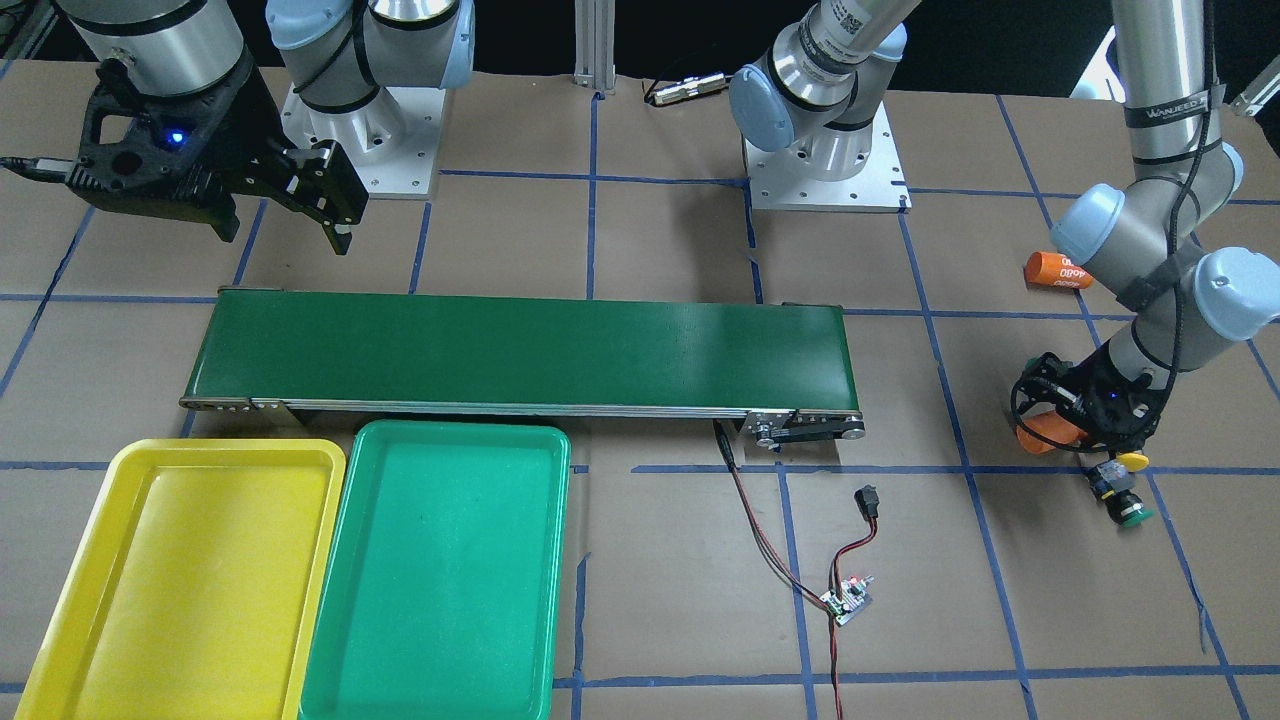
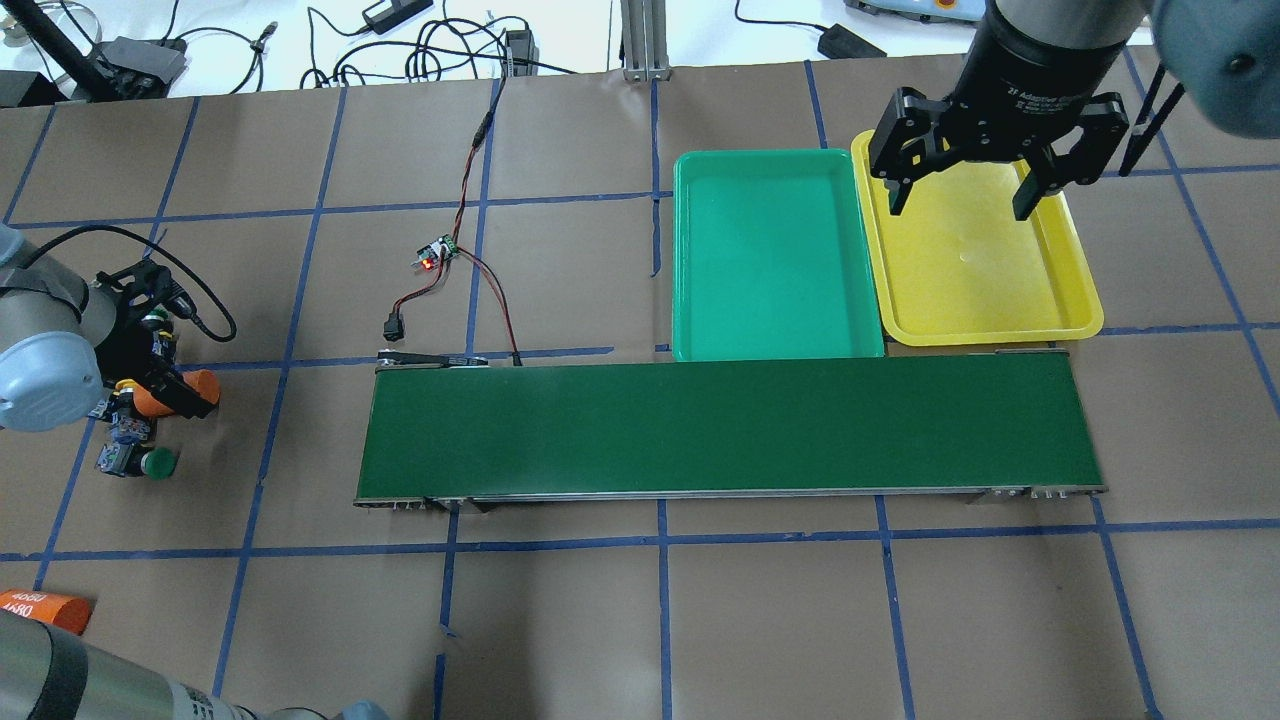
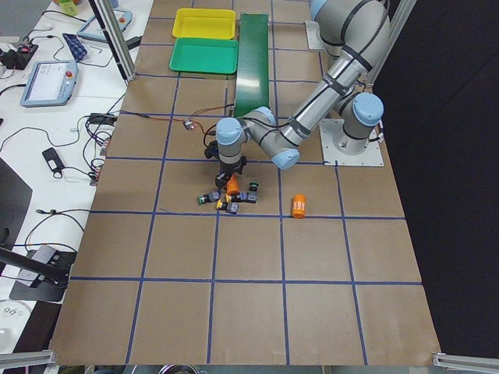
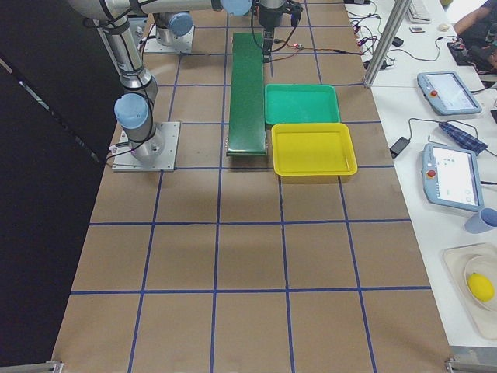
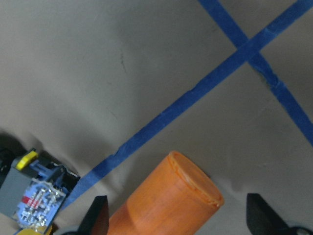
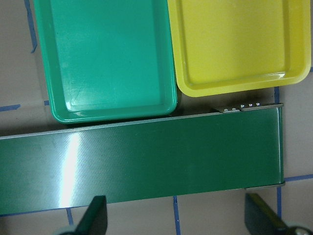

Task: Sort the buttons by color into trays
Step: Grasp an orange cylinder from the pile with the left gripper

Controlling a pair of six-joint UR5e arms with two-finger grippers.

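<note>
The orange cylinder (image 5: 168,198) will move slowly along the dark-green conveyor belt when I put it there, because red and black wires (image 1: 759,529) lead to the belt.
Several buttons lie in a cluster at the table's left end. One with a green cap (image 2: 156,463) and one with a yellow cap (image 1: 1132,461) stand out; a grey-bodied button (image 5: 32,191) shows at the left wrist view's lower left. My left gripper (image 5: 178,218) is open, low over the table beside them, its fingers straddling an orange cylinder (image 5: 166,200). My right gripper (image 2: 960,205) hangs open and empty high above the conveyor belt. The green tray (image 2: 775,250) lies next to it. Both trays hold nothing.
A long dark-green conveyor belt (image 2: 730,425) runs across the middle, alongside both trays. A small circuit board with red and black wires (image 2: 435,255) lies near the belt's left end. A second orange cylinder (image 2: 40,608) rests near the robot's base.
</note>
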